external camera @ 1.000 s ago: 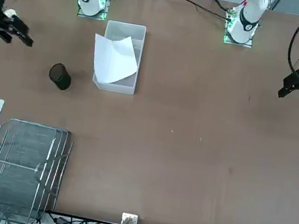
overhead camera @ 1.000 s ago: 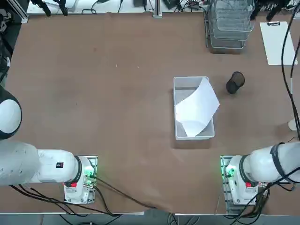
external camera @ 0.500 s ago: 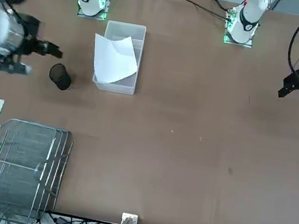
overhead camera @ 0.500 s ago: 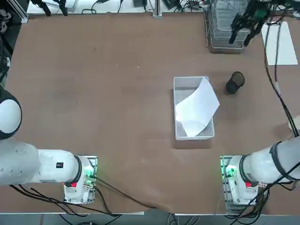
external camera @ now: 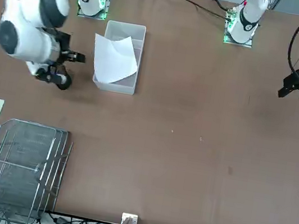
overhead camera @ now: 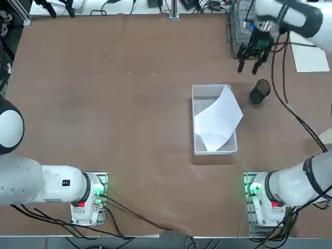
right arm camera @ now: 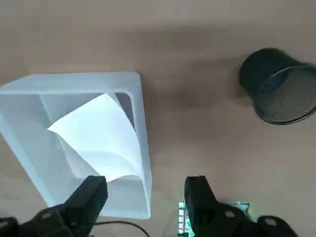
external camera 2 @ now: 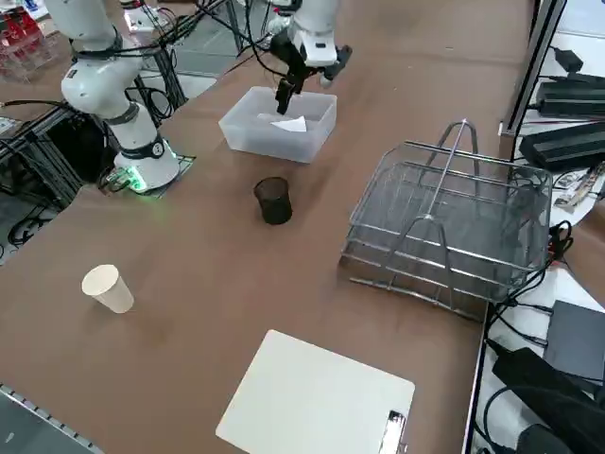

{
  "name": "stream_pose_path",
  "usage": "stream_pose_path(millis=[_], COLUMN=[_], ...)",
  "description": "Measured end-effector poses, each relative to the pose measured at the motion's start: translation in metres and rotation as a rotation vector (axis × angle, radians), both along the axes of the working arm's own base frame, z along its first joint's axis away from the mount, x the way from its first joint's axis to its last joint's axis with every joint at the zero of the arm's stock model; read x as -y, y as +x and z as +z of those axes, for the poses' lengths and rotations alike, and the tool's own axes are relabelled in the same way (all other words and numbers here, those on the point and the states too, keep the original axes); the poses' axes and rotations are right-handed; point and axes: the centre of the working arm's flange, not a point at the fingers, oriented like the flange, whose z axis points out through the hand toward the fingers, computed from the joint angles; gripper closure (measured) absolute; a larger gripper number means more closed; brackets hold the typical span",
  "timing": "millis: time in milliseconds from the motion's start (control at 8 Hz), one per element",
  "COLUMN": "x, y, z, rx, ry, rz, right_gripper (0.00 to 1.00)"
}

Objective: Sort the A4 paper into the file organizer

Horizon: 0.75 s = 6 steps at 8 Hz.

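Observation:
The A4 paper already bows inside the clear plastic bin. I expect its loose end to sag and curve when I lift the paper by its edge.
The A4 paper is a white curled sheet that leans inside a clear plastic bin at mid-table; it also shows as the paper in the front view and the paper in the wrist view. The file organizer, a silver wire-mesh rack, stands at the far right corner; the arm partly covers the organizer from overhead. My right gripper hovers open and holds nothing, between the organizer and the bin. Its fingers spread wide just off the bin's corner.
A black mesh cup stands right of the bin, close under the gripper. A white clipboard lies at the far right edge. A paper cup sits near the right front. Bare brown table spreads left of the bin.
The right arm swung in from the table's right edge, came down, and now hangs nearer the bin and cup. Paper, bin and cup stayed put.

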Motion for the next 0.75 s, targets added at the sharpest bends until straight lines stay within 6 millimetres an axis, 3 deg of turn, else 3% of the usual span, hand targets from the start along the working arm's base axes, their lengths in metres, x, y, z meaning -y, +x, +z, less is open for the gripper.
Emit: stream_pose_path(millis=[750], x=[-0.037], y=[-0.037], z=[-0.067], rx=[-0.104], ry=[0.001], rz=[0.046], right_gripper=[0.17])
